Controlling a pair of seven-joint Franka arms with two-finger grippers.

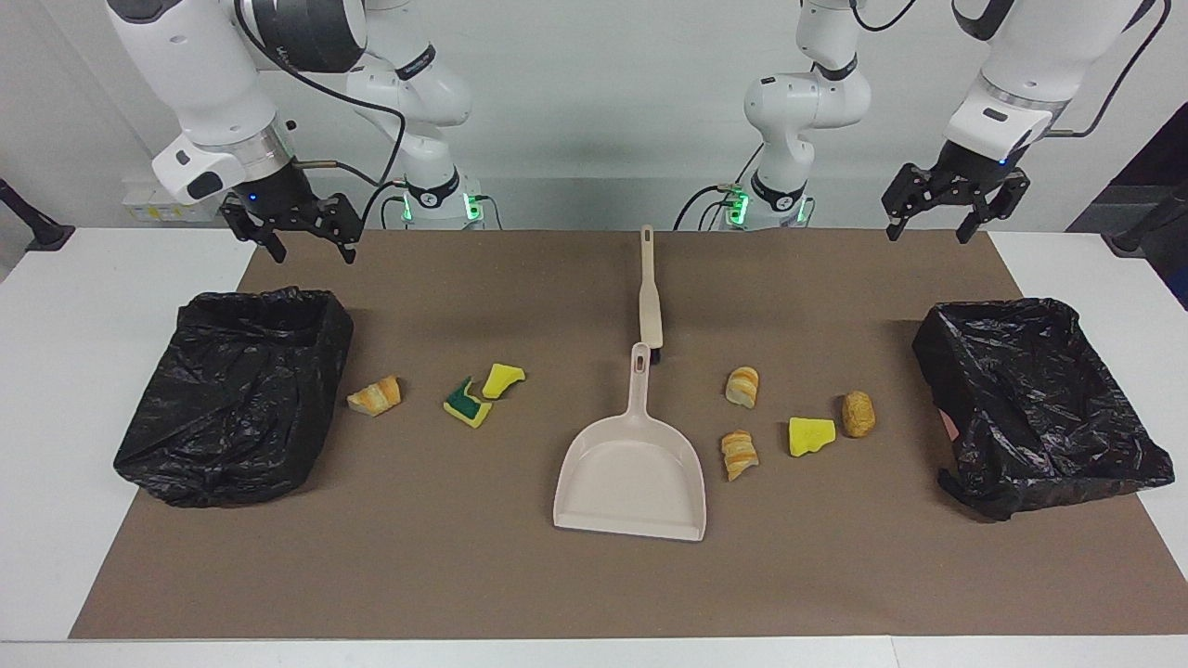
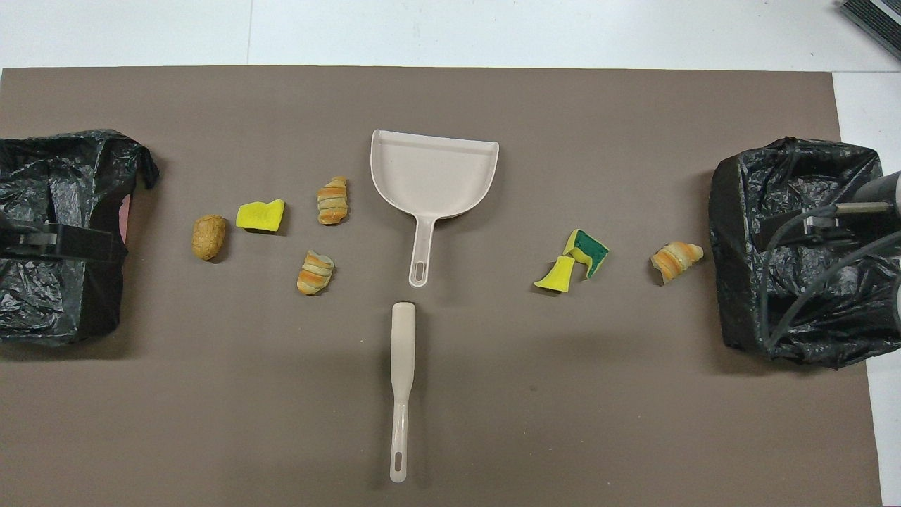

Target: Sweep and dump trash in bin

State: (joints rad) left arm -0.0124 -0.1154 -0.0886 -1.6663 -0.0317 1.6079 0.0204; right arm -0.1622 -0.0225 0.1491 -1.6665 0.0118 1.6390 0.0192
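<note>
I expect all the trash to slide out when I empty the beige dustpan [image 2: 433, 174], because it has a smooth tray and an open straight edge [image 2: 436, 138].
The trash lies in two groups on the brown mat. Toward the right arm's end are a striped bread chunk [image 1: 375, 396], a green-backed sponge piece [image 1: 466, 404] and a yellow sponge piece [image 1: 502, 378]. Toward the left arm's end are two striped chunks [image 1: 742, 386] [image 1: 739, 454], a yellow sponge piece [image 1: 810, 436] and a brown chunk [image 1: 858, 414]. A black-bagged bin [image 1: 237, 408] stands at the right arm's end and another bin [image 1: 1035, 404] at the left arm's. My right gripper [image 1: 314, 252] and left gripper [image 1: 928, 232] hang open and empty, high above the bins.
A beige dustpan [image 1: 631, 464] lies mid-mat with its handle pointing toward the robots. A beige brush [image 1: 650, 292] lies in line with it, nearer to the robots. Bare mat stretches along the edge farthest from the robots.
</note>
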